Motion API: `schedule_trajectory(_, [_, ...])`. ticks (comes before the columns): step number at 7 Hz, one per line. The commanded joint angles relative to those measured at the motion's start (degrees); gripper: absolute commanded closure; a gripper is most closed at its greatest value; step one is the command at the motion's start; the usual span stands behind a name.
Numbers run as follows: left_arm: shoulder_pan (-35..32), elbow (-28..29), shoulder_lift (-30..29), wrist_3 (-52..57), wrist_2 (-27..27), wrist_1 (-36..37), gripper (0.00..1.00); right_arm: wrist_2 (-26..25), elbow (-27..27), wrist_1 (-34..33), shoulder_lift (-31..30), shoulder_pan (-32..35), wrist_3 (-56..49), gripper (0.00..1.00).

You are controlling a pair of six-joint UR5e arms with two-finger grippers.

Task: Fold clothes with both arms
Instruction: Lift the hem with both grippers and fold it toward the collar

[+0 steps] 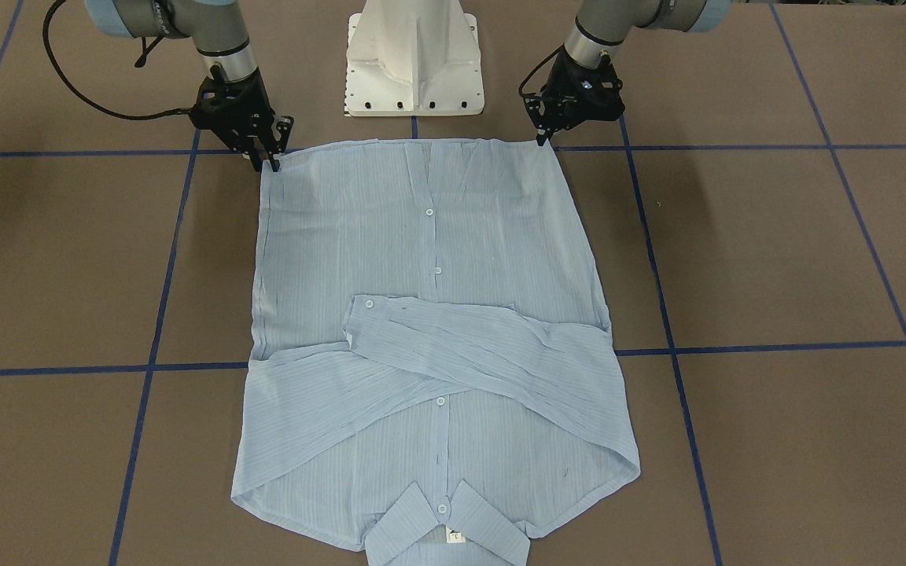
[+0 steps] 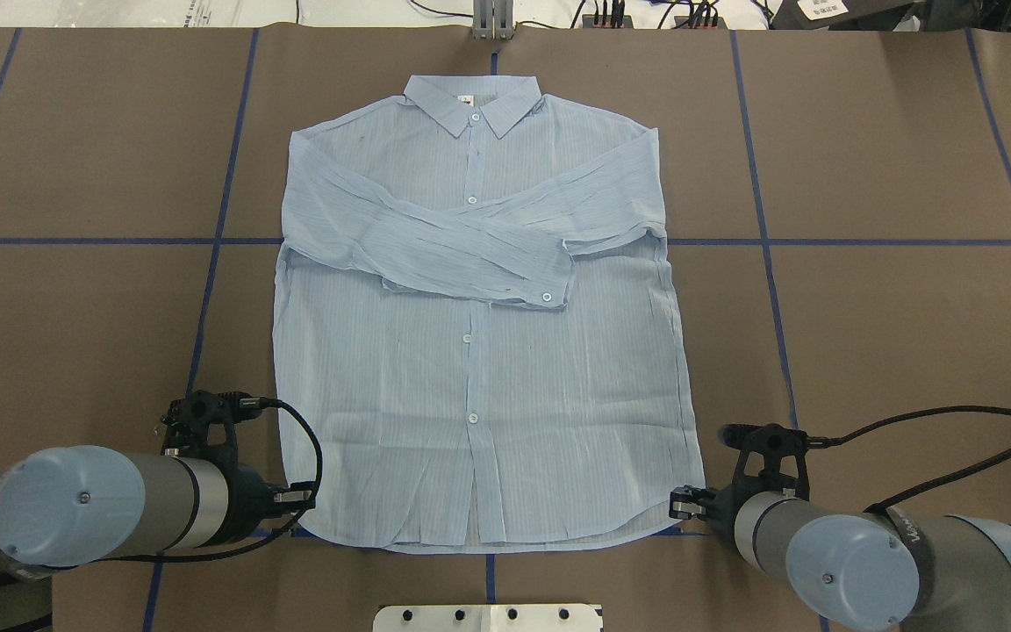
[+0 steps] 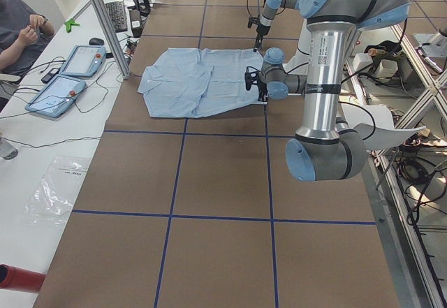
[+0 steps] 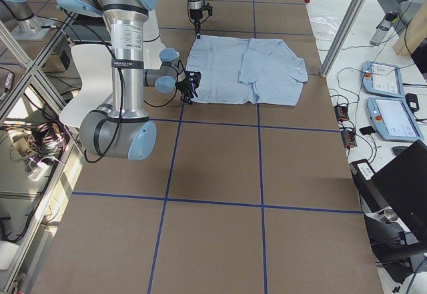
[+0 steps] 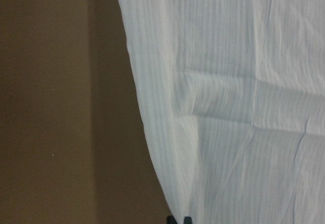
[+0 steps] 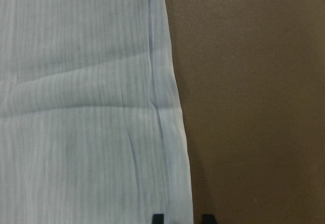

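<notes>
My gripper will carry the lower hem, and the hem will fold over the crossed sleeves and leave the collar showing, because the sleeves lie flat below the collar.
The light-blue striped shirt lies flat and face up on the brown table, both sleeves crossed over the chest, the collar at the far side from me. My left gripper is at the shirt's hem corner on my left. In the left wrist view its tips are nearly together on the cloth's edge. My right gripper is at the other hem corner. In the right wrist view its fingers stand apart, with the shirt's side edge between them.
The white pedestal base stands just behind the hem between the two arms. Blue tape lines cross the brown table. In the left side view, teach pendants and a seated person are on a side bench beyond the collar end.
</notes>
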Motion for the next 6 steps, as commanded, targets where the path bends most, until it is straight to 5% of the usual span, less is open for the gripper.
schedule_trajectory(1, [0.0, -0.1, 0.0, 0.0, -0.1, 0.0, 1.00, -0.4, 0.2, 0.0, 0.1, 0.0, -0.3, 1.00])
schedule_trajectory(4, [0.1, -0.1, 0.0, 0.0, -0.2, 0.0, 1.00, 1.8, 3.2, -0.8, -0.3, 1.1, -0.4, 1.00])
schedule_trajectory(6, [0.1, -3.3, 0.0, 0.0, -3.6, 0.6, 1.00, 14.5, 11.8, -9.0, -2.0, 5.5, -0.4, 1.00])
